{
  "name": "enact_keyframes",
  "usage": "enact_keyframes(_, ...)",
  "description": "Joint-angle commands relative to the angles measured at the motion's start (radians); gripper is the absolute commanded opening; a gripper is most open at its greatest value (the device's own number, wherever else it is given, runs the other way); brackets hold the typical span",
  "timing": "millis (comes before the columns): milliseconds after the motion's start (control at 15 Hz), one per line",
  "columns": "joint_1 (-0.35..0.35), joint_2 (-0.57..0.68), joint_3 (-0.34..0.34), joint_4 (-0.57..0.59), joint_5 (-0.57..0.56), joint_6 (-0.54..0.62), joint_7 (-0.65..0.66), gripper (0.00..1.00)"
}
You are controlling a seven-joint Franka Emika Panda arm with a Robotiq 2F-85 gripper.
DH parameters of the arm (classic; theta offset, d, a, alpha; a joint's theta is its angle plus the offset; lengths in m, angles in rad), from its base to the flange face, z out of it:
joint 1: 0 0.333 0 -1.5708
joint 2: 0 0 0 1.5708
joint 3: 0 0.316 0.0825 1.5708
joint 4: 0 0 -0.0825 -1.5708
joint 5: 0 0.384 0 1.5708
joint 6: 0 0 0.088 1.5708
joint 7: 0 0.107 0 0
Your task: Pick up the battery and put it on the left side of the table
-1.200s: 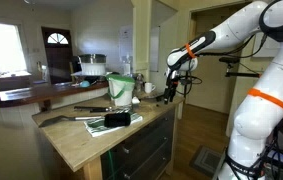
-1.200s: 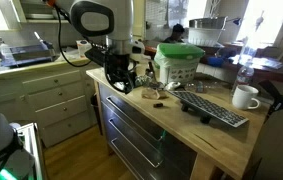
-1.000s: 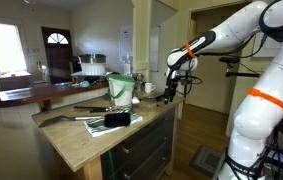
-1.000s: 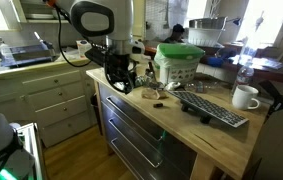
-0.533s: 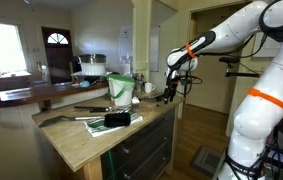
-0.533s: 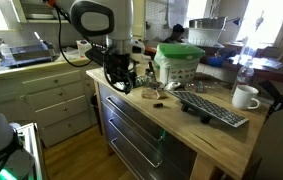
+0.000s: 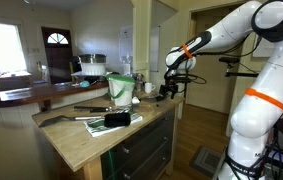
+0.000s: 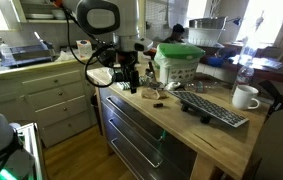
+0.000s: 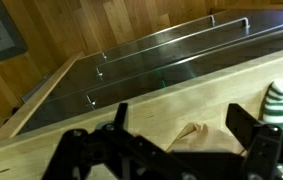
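I should carry on moving my open gripper down to the battery [image 8: 159,105] and close across it, because the small battery near the table edge has open counter [image 8: 164,111] around it.
The light tan table [image 8: 196,125] on dark grey drawers shows in both exterior views [image 7: 81,140]. A few small dark items [image 8: 153,96] lie on it near the green basket; the battery is the small one just in front of the crumpled brown paper in the second exterior view. My gripper [image 8: 131,86] hangs just above the table's end, close beside those items, and also shows in an exterior view [image 7: 168,92]. In the wrist view my gripper [image 9: 181,125] is open, its fingers [image 9: 243,122] spread over the table with a crumpled brown paper item lying between them.
A green and white basket [image 8: 178,62], a black keyboard [image 8: 213,108] and a white mug [image 8: 246,97] stand on the table. A green-striped thing [image 9: 281,100] lies at the right in the wrist view. Drawer handles [image 9: 171,40] run below the table edge.
My gripper has moved only a little, still over the table's end. Nothing on the table has moved.
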Motion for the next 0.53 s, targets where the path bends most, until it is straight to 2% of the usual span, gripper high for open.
enact_keyframes(0, -0.054, 0.062, 0.028, 0.033, -0.040, 0.089, 0.177, 1.00)
enact_keyframes(67, -0.066, 0.070, 0.035, 0.030, -0.060, 0.143, 0.222, 1.00)
enact_keyframes(133, -0.045, 0.033, 0.020, 0.019, -0.021, 0.077, 0.129, 1.00)
enact_keyframes(467, -0.048, 0.040, 0.022, 0.021, -0.024, 0.090, 0.135, 1.00)
